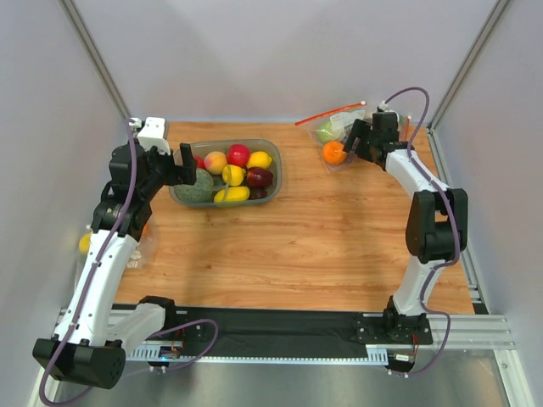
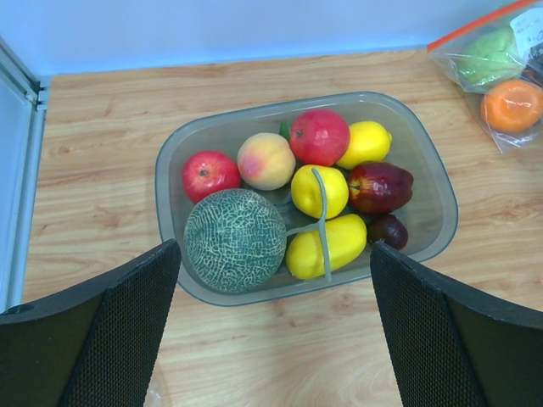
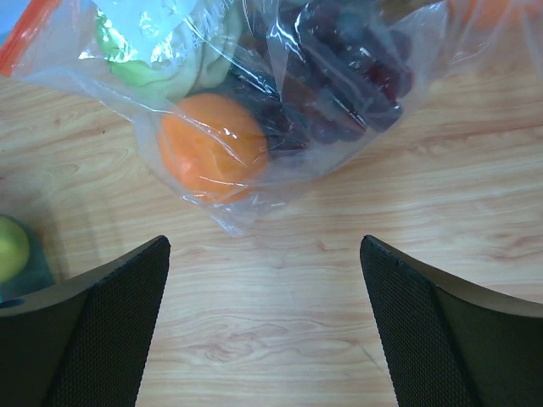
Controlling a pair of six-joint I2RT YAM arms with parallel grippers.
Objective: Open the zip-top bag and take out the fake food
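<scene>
Another orange-red zip strip (image 1: pixel 406 129) shows past my right gripper. A separate bag will therefore stay behind when I pull the clear zip-top bag (image 1: pixel 338 136).
The clear zip-top bag (image 1: pixel 338 131) lies at the table's far right, its orange-red zip strip (image 1: pixel 331 112) toward the back wall. In it I see a small orange (image 3: pixel 212 146), a light green fruit (image 3: pixel 161 59) and a dark purple grape bunch (image 3: pixel 339 68). The bag also shows in the left wrist view (image 2: pixel 501 68). My right gripper (image 3: pixel 265 322) is open and empty, hovering just in front of the bag's bottom corner. My left gripper (image 2: pixel 276 331) is open and empty, just short of the near rim of the grey bowl (image 2: pixel 170 161).
The grey bowl (image 1: pixel 270 182) holds red apples, yellow lemons, a peach and a netted green melon (image 2: pixel 235 240). Another bag with fruit (image 1: pixel 140 242) lies at the left table edge under the left arm. Walls enclose the back and both sides.
</scene>
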